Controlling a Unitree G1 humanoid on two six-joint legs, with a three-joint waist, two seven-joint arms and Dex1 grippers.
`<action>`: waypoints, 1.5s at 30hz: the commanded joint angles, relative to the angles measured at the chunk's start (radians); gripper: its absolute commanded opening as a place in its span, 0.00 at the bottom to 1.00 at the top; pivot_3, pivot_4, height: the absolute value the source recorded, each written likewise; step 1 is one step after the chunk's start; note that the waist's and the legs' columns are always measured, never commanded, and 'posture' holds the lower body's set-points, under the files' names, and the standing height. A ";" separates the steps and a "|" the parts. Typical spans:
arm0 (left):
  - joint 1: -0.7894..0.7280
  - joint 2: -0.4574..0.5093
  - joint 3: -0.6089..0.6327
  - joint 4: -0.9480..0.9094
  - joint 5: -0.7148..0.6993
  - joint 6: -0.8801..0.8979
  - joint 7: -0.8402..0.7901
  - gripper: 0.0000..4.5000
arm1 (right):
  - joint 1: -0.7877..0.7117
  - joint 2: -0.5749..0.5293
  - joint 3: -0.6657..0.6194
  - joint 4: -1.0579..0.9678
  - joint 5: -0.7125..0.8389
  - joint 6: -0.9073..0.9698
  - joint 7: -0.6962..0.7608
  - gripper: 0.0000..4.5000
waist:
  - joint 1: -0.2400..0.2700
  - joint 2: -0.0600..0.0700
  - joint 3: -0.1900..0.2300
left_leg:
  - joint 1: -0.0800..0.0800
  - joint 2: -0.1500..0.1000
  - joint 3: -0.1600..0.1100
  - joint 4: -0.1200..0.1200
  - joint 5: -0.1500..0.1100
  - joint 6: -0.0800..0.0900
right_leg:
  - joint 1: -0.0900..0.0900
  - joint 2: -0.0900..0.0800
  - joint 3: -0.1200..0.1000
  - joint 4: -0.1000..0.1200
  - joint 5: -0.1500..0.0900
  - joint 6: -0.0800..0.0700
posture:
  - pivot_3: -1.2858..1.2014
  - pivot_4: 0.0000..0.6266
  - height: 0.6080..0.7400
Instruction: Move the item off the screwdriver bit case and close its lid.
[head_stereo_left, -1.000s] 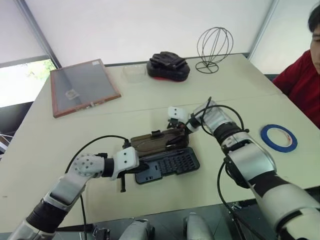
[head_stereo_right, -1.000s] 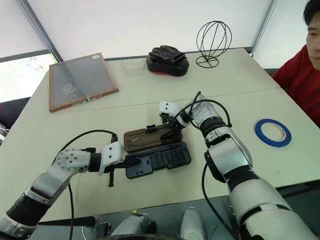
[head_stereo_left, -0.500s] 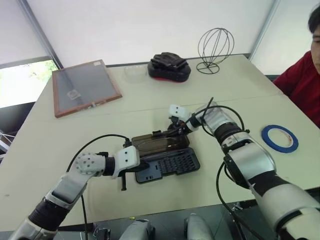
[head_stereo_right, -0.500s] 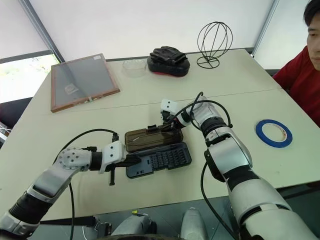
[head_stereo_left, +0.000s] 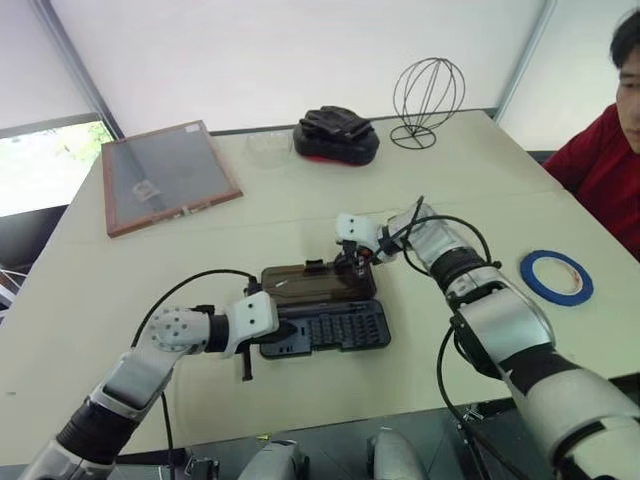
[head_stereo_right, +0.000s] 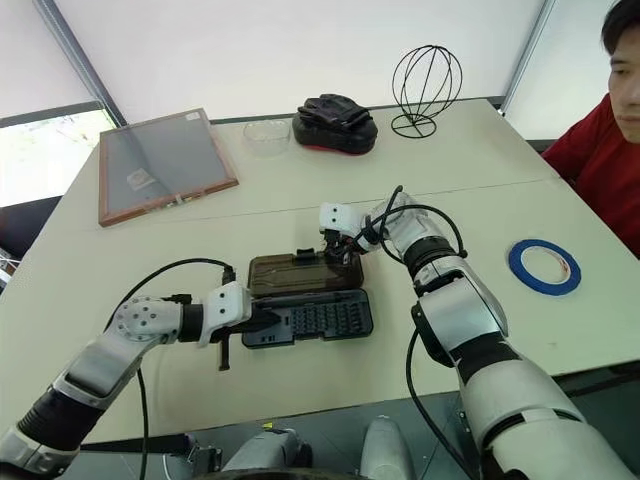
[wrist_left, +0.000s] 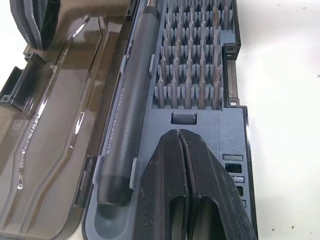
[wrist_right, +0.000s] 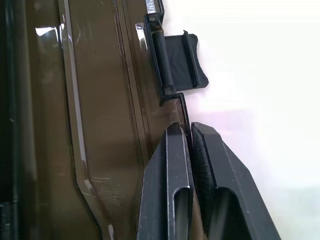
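Note:
The robot's left gripper is over the tray's end (head_stereo_left: 283, 344) where the lid has to come down, so it should rise out of the way before it goes to the smoky brown lid (head_stereo_left: 312, 287) and folds it shut.
The screwdriver bit case lies open mid-table, its grey-blue tray (head_stereo_left: 335, 328) nearer me and its smoky brown lid (head_stereo_left: 315, 283) flat beyond it. In the tray lie rows of bits and a dark screwdriver handle (wrist_left: 125, 115). My left gripper (head_stereo_left: 283, 332) is shut, its tips (wrist_left: 178, 132) resting on the tray's left end. My right gripper (head_stereo_left: 358, 262) is shut on the lid's far edge (wrist_right: 189, 127), beside the dark latch tab (wrist_right: 177, 62). The item, a blue tape roll (head_stereo_left: 556, 276), lies on the table to the right, apart from the case.
A wood-framed grey panel (head_stereo_left: 168, 174) lies at the back left. A clear dish (head_stereo_left: 268, 145), a black pouch with a red base (head_stereo_left: 336, 133) and a wire globe stand (head_stereo_left: 428, 98) stand along the back. A person in red (head_stereo_left: 610, 165) sits at the right edge.
My right gripper went from open to shut on the lid's far edge. The case has turned slightly and now lies squarer to me. The left gripper stayed put.

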 joint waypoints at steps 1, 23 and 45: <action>0.024 0.004 -0.008 0.008 0.016 0.012 0.000 0.00 | 0.025 -0.086 0.010 -0.072 -0.075 -0.016 -0.213 0.00 | 0.001 0.001 0.002 | 0.000 0.001 0.000 0.000 0.000 0.000 | 0.000 0.001 0.000 0.000 0.000 -0.001 | 0.52 0.24 1.00; -0.022 -0.103 0.077 -0.021 -0.182 0.188 0.000 0.00 | 0.457 -0.333 -0.068 -1.119 -0.087 0.026 -0.331 0.00 | 0.028 -0.001 0.029 | -0.032 0.002 0.000 0.008 0.003 -0.004 | -0.024 0.003 0.001 0.001 0.002 -0.003 | 0.52 0.24 1.00; -0.401 -0.218 0.352 0.668 -0.273 0.120 0.161 0.00 | 0.429 -0.334 -0.036 -1.066 -0.126 -0.060 -0.374 0.00 | 0.006 -0.012 0.044 | -0.038 0.004 0.001 0.009 0.004 -0.005 | -0.029 0.005 -0.002 0.001 0.003 -0.003 | 0.52 0.24 1.00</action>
